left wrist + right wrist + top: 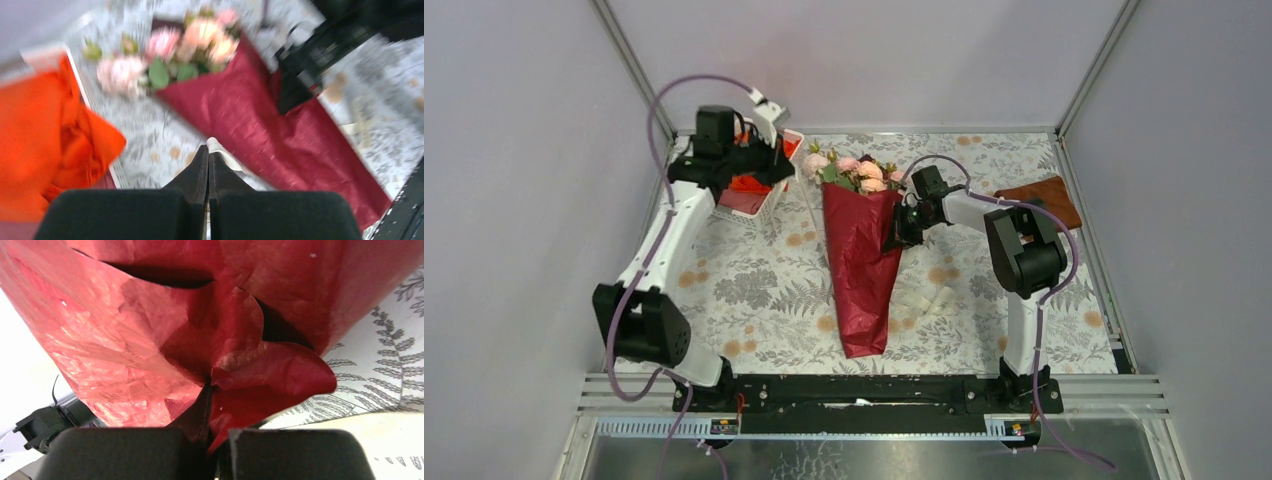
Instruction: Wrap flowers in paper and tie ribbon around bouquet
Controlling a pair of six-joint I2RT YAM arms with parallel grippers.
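Note:
My right gripper is closed on the paper's fold [887, 222] while the ribbon's other end lies loose next to the paper. Next, my right gripper opens and grabs that loose end.
The flowers [856, 172], pale pink roses with green leaves, stick out of the top of the dark red paper [862, 270], which lies rolled as a cone on the table. My right gripper [892, 240] [210, 385] is shut on a fold at the paper's right edge. My left gripper [792, 158] [208, 150] hovers left of the roses, shut on the end of the cream ribbon [214, 145]. More ribbon [924, 298] lies on the table right of the cone. The stems are hidden inside the paper.
A white basket [774, 205] holding an orange cloth [749, 185] [45, 130] stands at the back left, right under my left wrist. A folded brown cloth [1042, 200] lies at the back right. Grey walls close in three sides.

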